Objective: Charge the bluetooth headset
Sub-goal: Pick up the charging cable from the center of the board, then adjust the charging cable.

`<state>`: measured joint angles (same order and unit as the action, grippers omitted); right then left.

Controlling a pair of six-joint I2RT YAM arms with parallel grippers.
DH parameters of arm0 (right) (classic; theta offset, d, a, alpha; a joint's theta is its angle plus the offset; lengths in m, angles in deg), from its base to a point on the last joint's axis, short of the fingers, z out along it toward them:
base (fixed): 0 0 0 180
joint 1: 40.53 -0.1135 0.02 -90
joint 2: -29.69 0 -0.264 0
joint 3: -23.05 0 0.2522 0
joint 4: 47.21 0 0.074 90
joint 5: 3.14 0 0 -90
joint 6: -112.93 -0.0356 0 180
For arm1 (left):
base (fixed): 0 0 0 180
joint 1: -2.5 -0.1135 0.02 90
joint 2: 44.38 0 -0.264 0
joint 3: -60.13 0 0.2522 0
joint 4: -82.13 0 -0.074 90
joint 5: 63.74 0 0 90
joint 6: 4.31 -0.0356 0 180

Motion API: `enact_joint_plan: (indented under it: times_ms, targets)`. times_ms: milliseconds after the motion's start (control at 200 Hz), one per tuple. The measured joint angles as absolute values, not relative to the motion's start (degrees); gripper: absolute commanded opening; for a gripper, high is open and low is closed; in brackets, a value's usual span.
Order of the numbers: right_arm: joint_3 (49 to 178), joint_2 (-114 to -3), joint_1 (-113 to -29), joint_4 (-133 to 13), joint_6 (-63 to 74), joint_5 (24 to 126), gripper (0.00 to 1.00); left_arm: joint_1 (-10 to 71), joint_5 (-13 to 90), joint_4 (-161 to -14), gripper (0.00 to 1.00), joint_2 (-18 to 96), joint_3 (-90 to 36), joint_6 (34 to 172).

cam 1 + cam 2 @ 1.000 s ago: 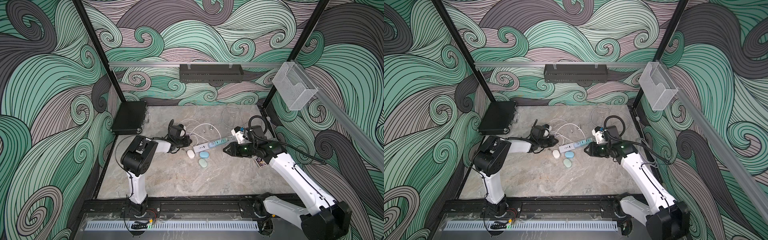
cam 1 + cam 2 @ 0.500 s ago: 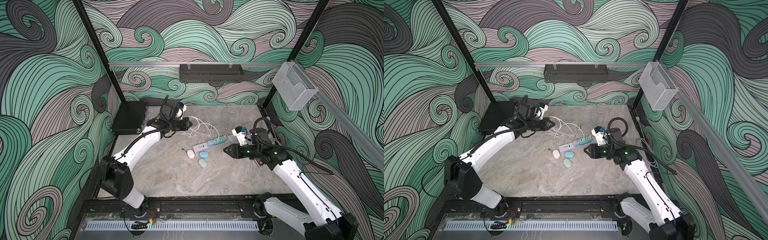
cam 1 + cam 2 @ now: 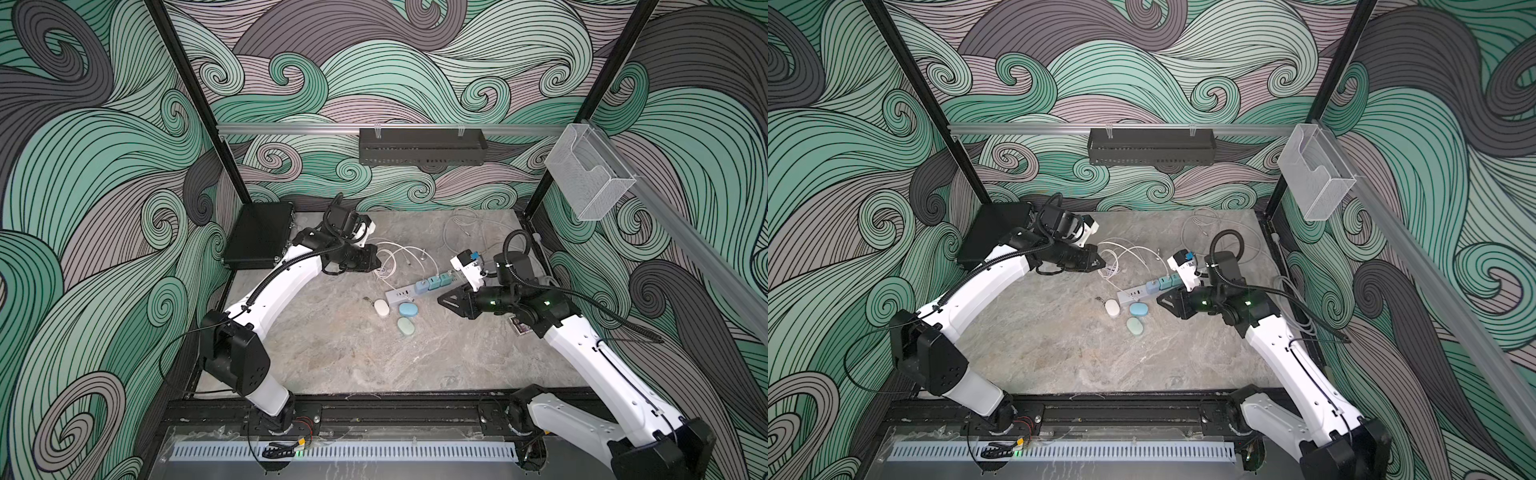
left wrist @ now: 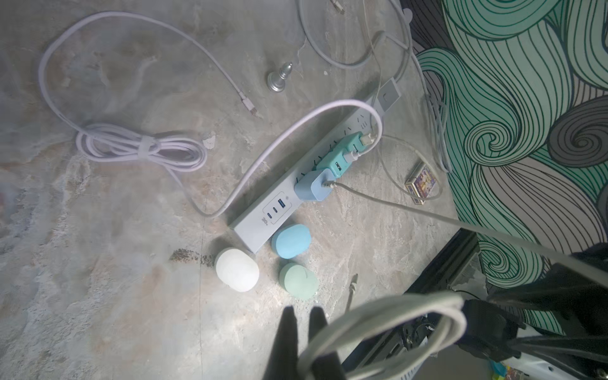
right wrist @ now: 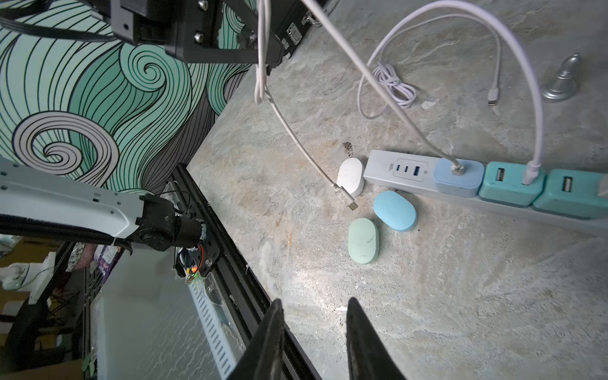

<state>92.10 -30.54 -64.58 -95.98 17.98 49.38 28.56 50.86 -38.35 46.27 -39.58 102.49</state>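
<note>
The free connector (image 5: 346,198) hangs in the open under the cable loop (image 5: 260,88). My left gripper should go on holding the cable loop until my right gripper takes hold of the connector.
Three oval bluetooth headset cases lie by the end of the grey power strip (image 3: 399,295): white (image 3: 381,308), blue (image 3: 408,309) and green (image 3: 406,326). My left gripper (image 3: 376,266) hangs above the back left of the table, shut on a loop of white cable (image 4: 378,312). That cable runs from the blue charger (image 5: 459,177) on the strip. Its free connector (image 5: 347,200) dangles just beside the white case (image 5: 351,176). My right gripper (image 3: 442,300) hovers open and empty to the right of the cases, near the green case (image 5: 363,240).
Two teal chargers (image 4: 342,154) sit on the strip, one with a lilac cable. A bundled lilac cable (image 4: 141,149), a silver pawn-shaped piece (image 4: 279,79) and a small card box (image 4: 422,184) lie on the table. A black case (image 3: 259,237) lies at the back left.
My left arm has lifted almost straight up, carrying the white cable. The right gripper has shifted slightly toward the front.
</note>
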Motion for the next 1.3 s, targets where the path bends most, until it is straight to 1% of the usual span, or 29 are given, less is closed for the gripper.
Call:
enact_joint_plan:
  times_ms: [215,320,570,771,901,1296]
  targets:
    - [96.49,-37.18,-69.02,-99.69,20.56,47.68,0.37,28.58,53.96,-36.34,0.0,46.27,-39.61,98.51]
    - [98.22,-39.52,-70.11,-101.46,21.54,47.83,0.36,28.58,55.36,-35.66,0.0,46.25,-39.61,96.69]
    - [101.7,-44.9,-72.52,-105.07,24.47,48.36,0.38,28.58,59.08,-35.7,0.0,45.44,-39.58,93.94]
    - [103.97,-49.84,-73.67,-106.42,26.44,48.84,0.37,28.67,61.72,-36.12,0.0,44.59,-39.58,92.85]
    - [104.84,-51.32,-74.15,-106.75,27.55,49.3,0.34,28.69,62.82,-36.12,0.0,44.59,-39.58,92.28]
    - [106.61,-53.2,-74.94,-107.3,30.72,50.63,0.34,28.69,64.15,-36.07,0.0,44.59,-39.58,91.08]
